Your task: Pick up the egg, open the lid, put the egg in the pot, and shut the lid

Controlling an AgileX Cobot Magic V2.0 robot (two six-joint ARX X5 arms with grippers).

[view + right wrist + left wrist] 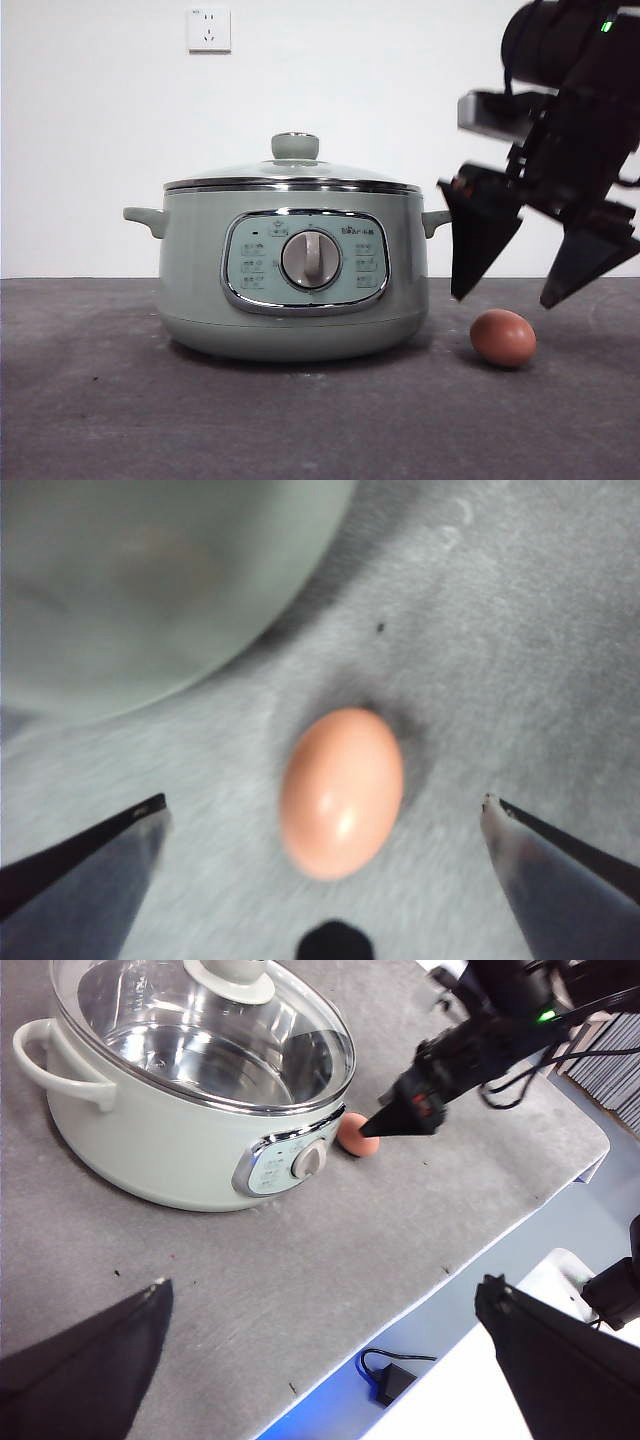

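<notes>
An unbroken metal rim [293, 184] just sits around the top of the pot. So the glass lid [345, 173] will come away in one piece when I raise its knob.
The reddish-brown egg [503, 338] lies on the grey table just right of the pale green pot [292, 270]. It also shows in the right wrist view [342, 792] and the left wrist view [355, 1135]. The glass lid [292, 178] with its pale green knob [295, 146] sits shut on the pot. My right gripper [508, 296] hangs open just above the egg, a jaw on each side, not touching it; in its own view [325, 815] the egg lies between the jaws. My left gripper [325, 1305] is open and empty, high above the table in front of the pot.
The table's front edge [430, 1295] drops to the floor, where a black adapter with a cable [390, 1380] lies. A white wall socket [208, 30] is on the wall behind the pot. The pot's side handle [146, 218] sticks out on the left.
</notes>
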